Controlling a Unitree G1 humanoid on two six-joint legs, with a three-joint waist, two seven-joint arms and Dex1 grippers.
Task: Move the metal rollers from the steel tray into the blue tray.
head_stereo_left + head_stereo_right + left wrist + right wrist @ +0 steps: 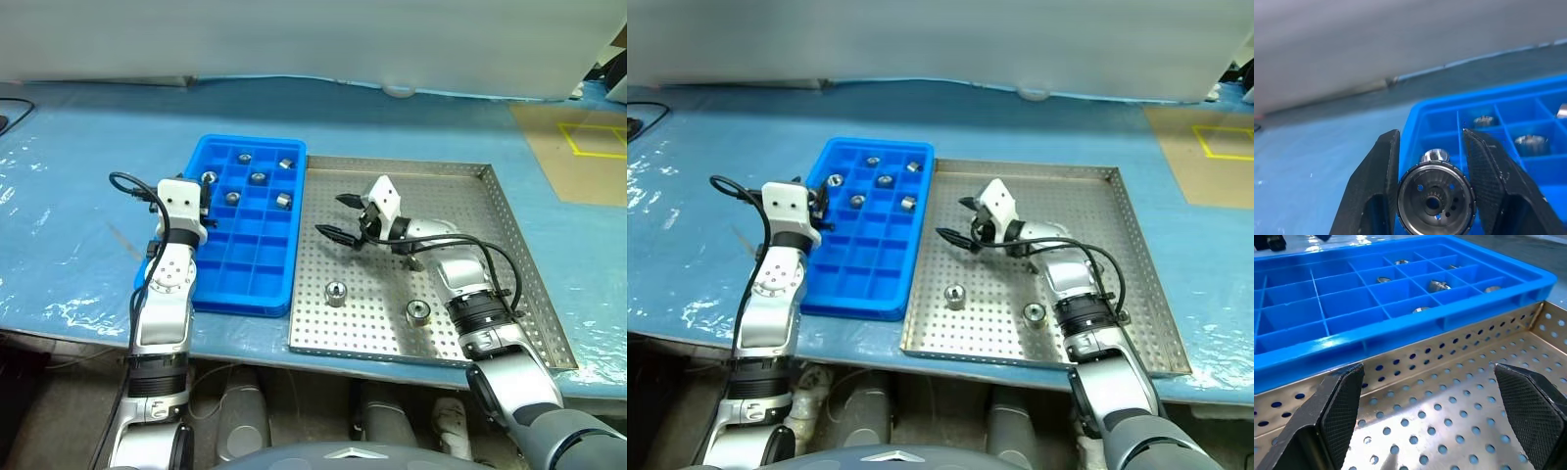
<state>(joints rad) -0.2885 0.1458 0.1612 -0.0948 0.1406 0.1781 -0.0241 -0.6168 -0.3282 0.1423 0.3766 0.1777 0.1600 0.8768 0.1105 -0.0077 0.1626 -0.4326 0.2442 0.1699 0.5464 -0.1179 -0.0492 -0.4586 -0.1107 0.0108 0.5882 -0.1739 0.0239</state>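
The roller point(1436, 199) in the robot's left gripper hangs in line with the blue tray's edge row point(1437, 143), so that gripper should keep lowering it until it rests in a compartment, then let go.
My left gripper point(1430, 134) is shut on a metal roller point(1434, 198), a shiny ring with a centre hole. It hangs at the left edge of the blue tray point(245, 304), by its far-left compartments. Several rollers point(258, 177) lie in the tray's far compartments. Two rollers point(336, 293) point(419, 312) stand on the perforated steel tray point(509, 225) near its front. My right gripper point(331, 215) is open and empty above the steel tray's left part, its fingers point(1342, 401) pointing toward the blue tray's side wall point(1400, 333).
The two trays sit side by side on a blue-covered table point(78, 225). A cable point(127, 181) loops off my left wrist. Brown cardboard with yellow tape point(578, 147) lies at the far right. The table's front edge runs just below both trays.
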